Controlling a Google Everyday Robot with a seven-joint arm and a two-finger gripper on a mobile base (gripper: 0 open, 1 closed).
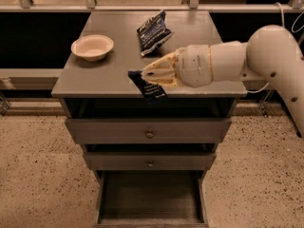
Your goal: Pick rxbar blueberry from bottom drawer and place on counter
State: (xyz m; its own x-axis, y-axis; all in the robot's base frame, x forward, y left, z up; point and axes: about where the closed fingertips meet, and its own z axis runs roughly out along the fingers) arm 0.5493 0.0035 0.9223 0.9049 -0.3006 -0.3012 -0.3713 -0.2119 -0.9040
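The rxbar blueberry sticks out past the counter's front edge, and there is clear counter behind it. I should go on moving my gripper inward until the whole bar is over the counter.
My gripper hangs over the front edge of the counter, shut on the rxbar blueberry, a small dark blue bar with pale lettering. The bar sticks out below and left of the fingers, its lower end past the counter's front edge. The white arm reaches in from the right. Below, the bottom drawer stands pulled open, and nothing shows on its grey wood floor.
A pale bowl sits on the counter's left side. A crinkled dark blue chip bag lies at the back centre. Two shallower drawers with round knobs are closed above the open one. Speckled floor surrounds the cabinet.
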